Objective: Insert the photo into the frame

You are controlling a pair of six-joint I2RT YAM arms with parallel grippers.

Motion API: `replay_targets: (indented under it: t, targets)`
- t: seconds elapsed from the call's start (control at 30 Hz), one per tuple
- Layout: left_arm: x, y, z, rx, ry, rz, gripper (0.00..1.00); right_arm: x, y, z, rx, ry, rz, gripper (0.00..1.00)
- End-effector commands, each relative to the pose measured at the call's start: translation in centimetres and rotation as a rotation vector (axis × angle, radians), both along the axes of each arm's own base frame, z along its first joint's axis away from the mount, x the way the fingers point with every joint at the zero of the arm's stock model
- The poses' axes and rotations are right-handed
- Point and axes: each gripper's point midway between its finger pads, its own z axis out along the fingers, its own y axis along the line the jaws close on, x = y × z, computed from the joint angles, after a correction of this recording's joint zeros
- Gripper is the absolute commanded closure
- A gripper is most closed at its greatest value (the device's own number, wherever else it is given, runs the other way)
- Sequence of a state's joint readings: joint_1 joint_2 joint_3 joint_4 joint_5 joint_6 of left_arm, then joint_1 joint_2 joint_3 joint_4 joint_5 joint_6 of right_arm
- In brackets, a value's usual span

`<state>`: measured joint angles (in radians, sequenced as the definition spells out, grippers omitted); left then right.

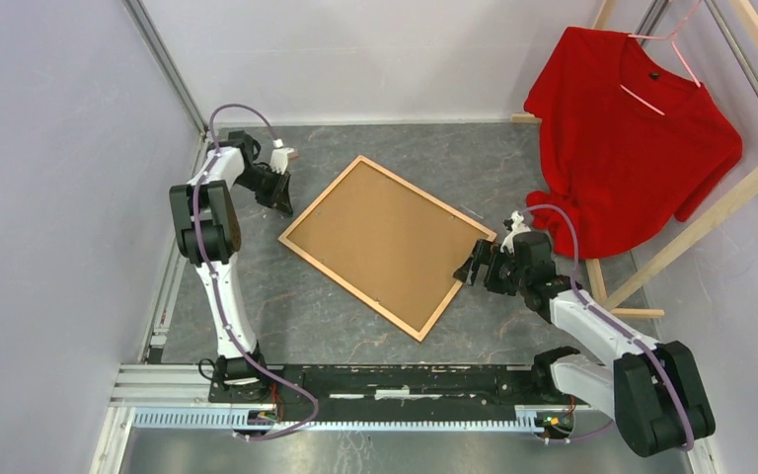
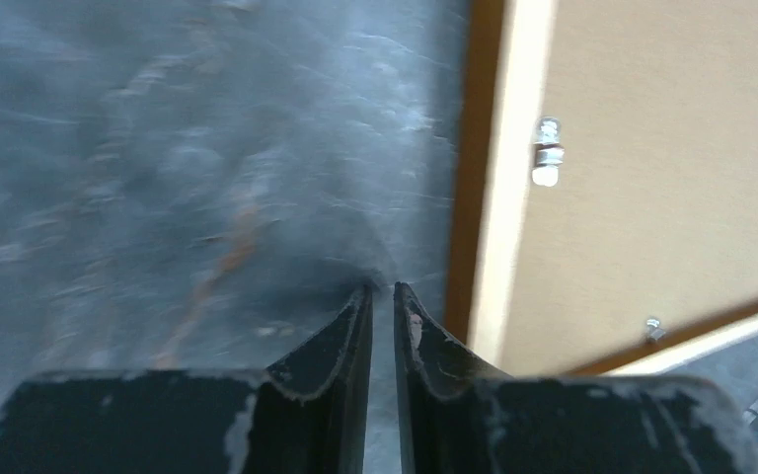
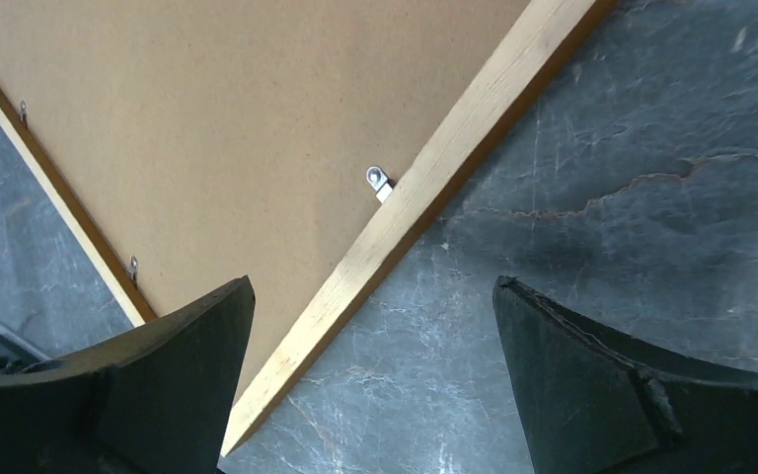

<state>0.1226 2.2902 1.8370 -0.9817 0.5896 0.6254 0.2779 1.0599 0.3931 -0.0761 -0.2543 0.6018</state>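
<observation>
A clip [image 2: 548, 153] is lying along the slanted frame's short side [image 1: 318, 199], so the robot should set the frame straight, with its left gripper holding that short side steady while its right gripper turns the clip.
The frame [image 1: 350, 288] lies back side up on the grey floor, turned diagonally, with a brown backing board [image 1: 387, 245] filling it. The photo is hidden. My left gripper [image 1: 284, 205] hovers just outside the frame's left corner. In the left wrist view its jaws [image 2: 382, 288] stand almost together with only a thin slit and nothing between them, beside the frame's rail [image 2: 503, 197]. My right gripper [image 1: 471, 267] is open at the frame's right corner. In the right wrist view the gripper [image 3: 373, 284] straddles the pale rail [image 3: 454, 148] and the corner tip.
A red T-shirt [image 1: 632, 148] hangs on a pale wooden rack [image 1: 711, 217] at the back right, close to the right arm. Small metal clips [image 3: 378, 181] hold the backing board. Walls close in on the left and at the back.
</observation>
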Motion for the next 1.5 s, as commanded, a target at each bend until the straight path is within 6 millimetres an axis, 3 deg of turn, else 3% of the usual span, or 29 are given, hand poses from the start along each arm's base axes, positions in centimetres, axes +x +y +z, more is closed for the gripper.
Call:
replay_targets:
  t: [0.0, 0.27, 0.5, 0.6, 0.73, 0.87, 0.93, 1.0, 1.2, 1.47]
  targets:
    - [-2.9, -1.9, -0.4, -0.046, 0.069, -0.045, 0.79, 2.2, 1.7, 1.9, 0.114, -0.092, 0.037, 0.02]
    - [-12.2, -3.6, -0.7, -0.076, 0.163, -0.266, 0.83, 7.9, 1.0, 2.6, 0.020, -0.115, 0.047, 0.02]
    - [-20.3, -4.7, -0.1, -0.104, 0.243, -0.446, 0.82, 10.5, 0.3, 2.0, -0.055, -0.093, 0.026, 0.02]
    - [-20.6, -4.6, 0.0, -0.116, 0.240, -0.424, 0.77, 11.4, -1.0, 2.7, -0.113, -0.112, -0.032, 0.02]
    - [-18.5, -4.1, 1.5, -0.173, 0.205, -0.324, 0.56, 12.2, -3.2, 5.8, -0.186, -0.190, -0.140, 0.02]
    - [-16.2, -4.5, 3.1, -0.240, 0.170, -0.242, 0.49, 12.1, -2.9, 8.6, -0.151, -0.267, -0.152, 0.02]
    - [-15.5, -4.8, 2.9, -0.259, 0.173, -0.203, 0.47, 11.9, -1.7, 9.2, -0.117, -0.284, -0.123, 0.02]
    - [-14.8, -5.2, 2.4, -0.286, 0.181, -0.171, 0.48, 11.4, 0.7, 9.9, -0.046, -0.322, -0.067, 0.03]
    - [-14.0, -5.8, 0.7, -0.326, 0.233, -0.118, 0.56, 8.3, 11.8, 10.3, 0.121, -0.345, 0.197, 0.08]
    - [-13.7, -5.9, -0.3, -0.332, 0.255, -0.094, 0.71, 4.6, 23.5, 7.9, 0.277, -0.263, 0.428, 0.16]
